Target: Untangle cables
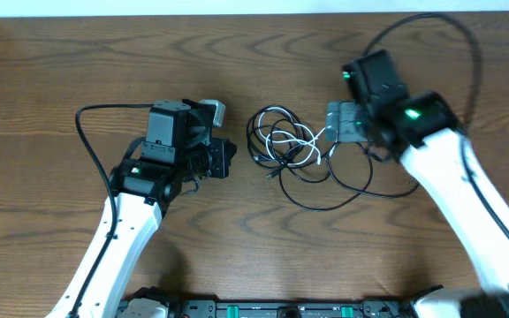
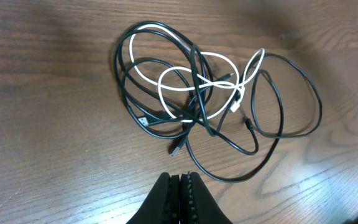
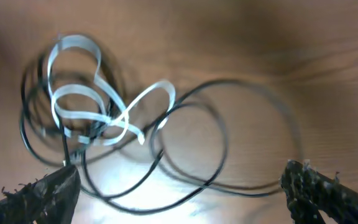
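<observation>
My right gripper needs to lift the white cable (image 1: pixel 311 141) before my left gripper pulls the black loops away, because the white cable winds through the black loops (image 1: pixel 280 132).
A black cable (image 1: pixel 325 198) and a white cable (image 1: pixel 292 140) lie tangled in a loose heap at the table's middle. In the left wrist view the black cable (image 2: pixel 291 127) loops out to the right and the white cable (image 2: pixel 166 84) winds through it. My left gripper (image 1: pixel 228 159) is shut and empty, just left of the heap; its fingers (image 2: pixel 180 186) are pressed together short of the cords. My right gripper (image 1: pixel 343 124) is open at the heap's right edge. Its jaws (image 3: pixel 179 186) straddle the black loops (image 3: pixel 191 149), with the white cable (image 3: pixel 79 93) at the left.
The wooden table (image 1: pixel 60 71) runs to a pale edge at the back. Thick black leads arch from both arms, one at the left (image 1: pixel 91 132) and one at the back right (image 1: pixel 449 26).
</observation>
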Controlling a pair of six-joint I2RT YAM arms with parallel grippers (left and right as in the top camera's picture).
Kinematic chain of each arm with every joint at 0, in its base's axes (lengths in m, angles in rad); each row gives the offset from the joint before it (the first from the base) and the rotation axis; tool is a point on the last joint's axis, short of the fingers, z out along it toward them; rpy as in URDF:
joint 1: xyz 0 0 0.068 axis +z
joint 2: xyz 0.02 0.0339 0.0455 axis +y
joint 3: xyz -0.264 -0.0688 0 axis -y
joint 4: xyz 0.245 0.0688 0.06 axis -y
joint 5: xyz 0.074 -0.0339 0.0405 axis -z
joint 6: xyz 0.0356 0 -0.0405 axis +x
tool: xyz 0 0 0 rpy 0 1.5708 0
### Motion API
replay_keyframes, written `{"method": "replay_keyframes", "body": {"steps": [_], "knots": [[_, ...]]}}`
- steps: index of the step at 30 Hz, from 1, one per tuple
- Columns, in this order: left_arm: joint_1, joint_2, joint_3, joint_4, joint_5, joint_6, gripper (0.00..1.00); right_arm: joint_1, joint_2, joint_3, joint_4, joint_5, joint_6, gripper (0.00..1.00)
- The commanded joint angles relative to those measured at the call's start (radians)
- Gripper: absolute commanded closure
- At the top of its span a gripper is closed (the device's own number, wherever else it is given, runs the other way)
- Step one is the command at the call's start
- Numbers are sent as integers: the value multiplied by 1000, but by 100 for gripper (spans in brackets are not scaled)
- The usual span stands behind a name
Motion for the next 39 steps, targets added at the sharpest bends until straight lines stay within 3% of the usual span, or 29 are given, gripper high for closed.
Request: {"method": "replay_keyframes", "body": {"steps": [1, 8, 13, 16, 24, 29, 32, 34, 39], "knots": [[-2, -6, 2, 5, -3, 9, 92, -2, 101, -4, -5, -114, -72, 1], [-2, -10, 2, 16, -3, 9, 92, -1, 293, -4, 60, -216, -172, 12], [-2, -10, 2, 16, -3, 9, 93, 16, 396, -4, 152, -240, -340, 7], [-2, -10, 2, 16, -3, 9, 92, 18, 418, -4, 187, -241, -349, 6], [-2, -10, 2, 16, -2, 9, 92, 24, 455, -5, 251, -319, -348, 28], [-3, -10, 2, 15, -2, 9, 92, 46, 497, -6, 293, -342, -348, 34], [-3, -10, 2, 6, -2, 9, 92, 66, 502, -6, 315, -342, -348, 45], [-3, -10, 2, -3, -2, 9, 92, 73, 502, -6, 320, -342, -348, 57], [-3, -10, 2, -7, -2, 9, 92, 77, 501, -4, 300, -342, -317, 96]]}}
